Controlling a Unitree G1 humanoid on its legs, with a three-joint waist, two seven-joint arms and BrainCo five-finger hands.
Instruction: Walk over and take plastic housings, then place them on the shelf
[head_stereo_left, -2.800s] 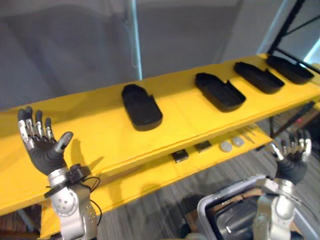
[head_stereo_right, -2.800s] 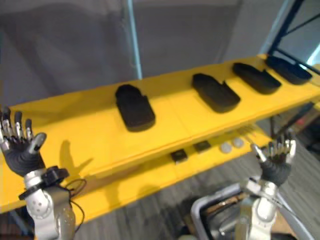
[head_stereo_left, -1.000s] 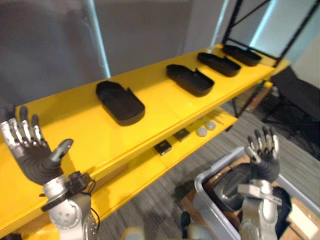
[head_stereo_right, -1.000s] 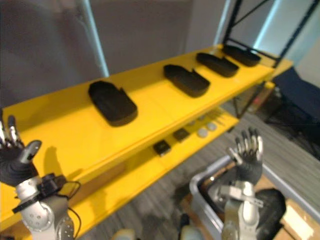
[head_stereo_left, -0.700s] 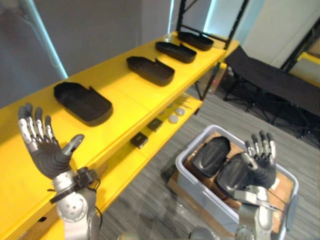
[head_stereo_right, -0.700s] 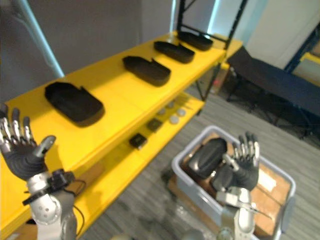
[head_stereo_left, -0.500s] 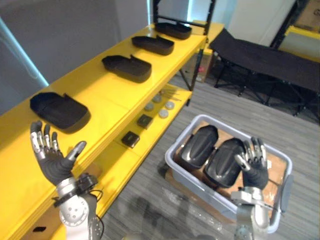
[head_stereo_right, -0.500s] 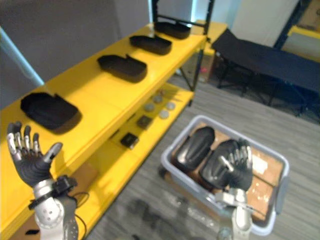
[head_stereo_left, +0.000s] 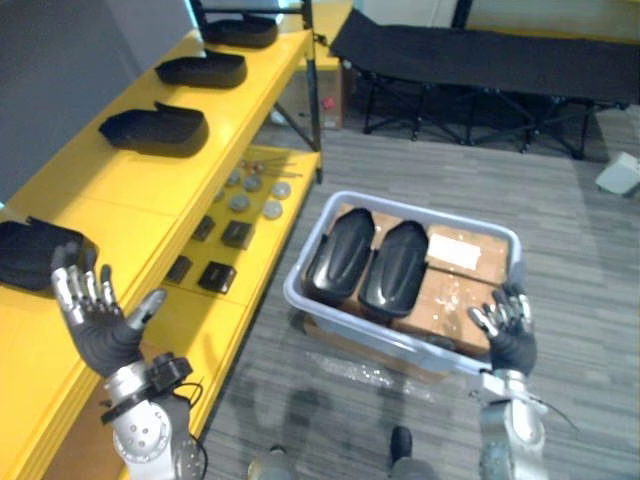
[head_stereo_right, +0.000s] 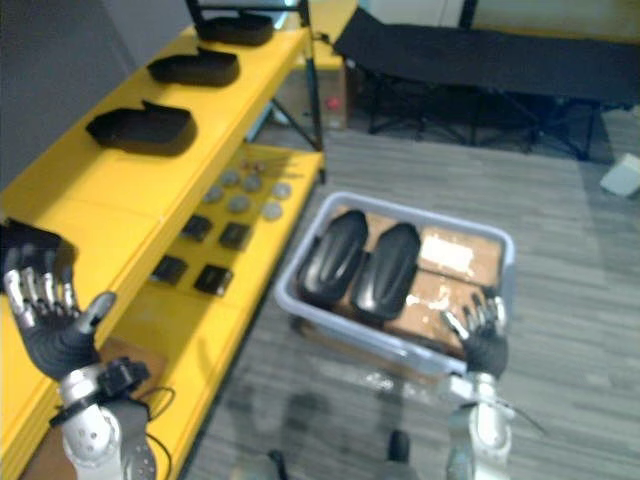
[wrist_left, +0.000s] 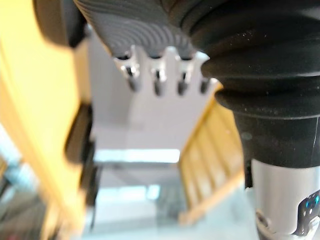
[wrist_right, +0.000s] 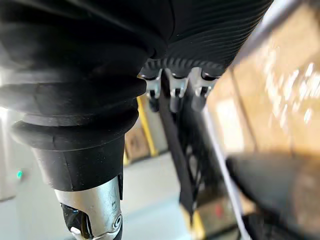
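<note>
My gripper is about to lift and turn the dark plastic housing (head_stereo_left: 397, 268). The housing should show an empty hollow bottom side then, because the black housings on the shelf (head_stereo_left: 156, 131) are open trays.
Two dark plastic housings (head_stereo_left: 340, 255) (head_stereo_left: 396, 266) lie side by side in a grey bin (head_stereo_left: 330, 322) on the floor, on top of brown cardboard. Several more black housings (head_stereo_left: 155, 130) (head_stereo_left: 203, 70) (head_stereo_left: 30, 253) rest in a row on the yellow shelf (head_stereo_left: 90, 195) at the left. My left hand (head_stereo_left: 97, 325) is raised in front of the shelf, open and empty. My right hand (head_stereo_left: 510, 335) is held up by the bin's near right corner, fingers spread, holding nothing.
The shelf's lower level (head_stereo_left: 245, 225) carries small dark blocks (head_stereo_left: 217, 277) and round grey discs (head_stereo_left: 255, 190). A black folding cot (head_stereo_left: 480, 50) stands beyond the bin. A white box (head_stereo_left: 620, 172) sits on the floor at the far right.
The camera has swung to the right and down, from the shelf to the bin on the floor. Both hands stay raised and open.
</note>
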